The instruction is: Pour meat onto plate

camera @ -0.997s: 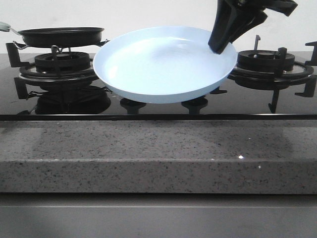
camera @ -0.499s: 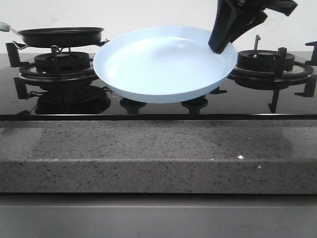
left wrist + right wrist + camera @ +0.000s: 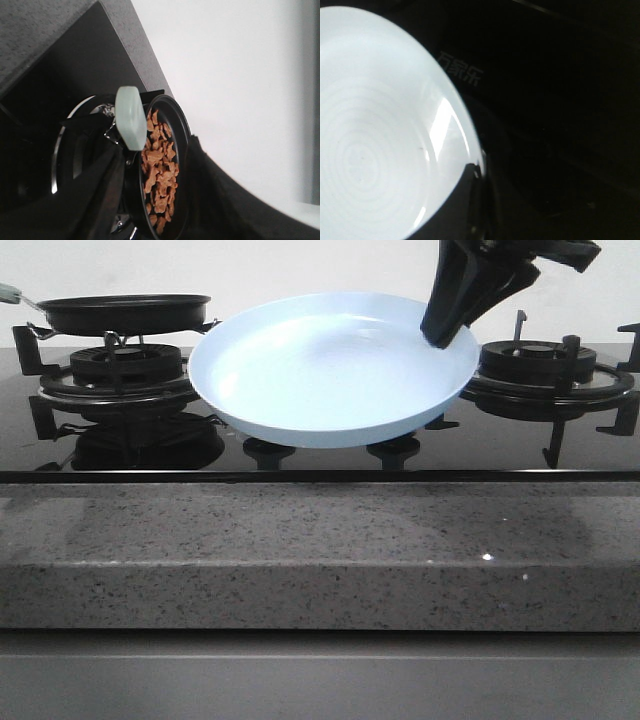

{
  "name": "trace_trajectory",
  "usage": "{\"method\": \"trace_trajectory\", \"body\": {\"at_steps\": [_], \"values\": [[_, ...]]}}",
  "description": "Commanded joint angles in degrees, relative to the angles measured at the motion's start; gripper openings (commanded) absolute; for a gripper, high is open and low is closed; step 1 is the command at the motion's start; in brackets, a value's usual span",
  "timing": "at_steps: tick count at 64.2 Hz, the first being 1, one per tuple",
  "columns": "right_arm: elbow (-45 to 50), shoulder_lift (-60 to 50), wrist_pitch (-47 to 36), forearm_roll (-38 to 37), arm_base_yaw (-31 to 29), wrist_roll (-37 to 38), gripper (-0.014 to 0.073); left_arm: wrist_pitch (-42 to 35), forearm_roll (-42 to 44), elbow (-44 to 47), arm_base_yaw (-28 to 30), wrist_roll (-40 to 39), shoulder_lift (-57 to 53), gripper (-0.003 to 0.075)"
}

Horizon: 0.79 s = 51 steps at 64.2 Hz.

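Next, my open left gripper reaches deeper around the handle and closes on it before I lift the pan, because the pan's pale green handle is off-centre and in front of the gripper's fingers.
The pale blue plate hangs tilted above the middle of the black hob. My right gripper is shut on its right rim and holds it up. The right wrist view shows the plate with my right gripper pinching its edge. The plate holds nothing. The black frying pan sits on the left burner, and the meat lies heaped inside it. The pan's pale green handle points toward my left gripper, which is open, its dark fingers apart on either side and not touching the handle.
A second burner grate stands at the right of the glass hob. A speckled grey stone counter edge runs along the front. A white wall is behind the hob.
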Motion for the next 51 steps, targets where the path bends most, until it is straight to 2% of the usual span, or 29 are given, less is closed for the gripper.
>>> {"method": "trace_trajectory", "body": {"at_steps": [1, 24, 39, 51], "values": [[-1.27, -2.92, -2.47, 1.88, 0.01, -0.40, -0.0060, 4.88, -3.93, -4.33, -0.11, 0.62, 1.67, 0.0281], [-1.27, -2.92, -2.47, 1.88, 0.01, -0.40, -0.0060, 5.64, -4.51, -8.64, -0.11, 1.22, 7.37, 0.0293], [-1.27, -2.92, -2.47, 1.88, 0.01, -0.40, -0.0060, 4.79, -4.39, -10.44, -0.75, 3.14, 8.20, 0.0460], [-1.27, -2.92, -2.47, 1.88, 0.01, -0.40, -0.0060, 3.57, -4.39, -11.92, -1.86, 3.14, 9.02, 0.0462]]}}
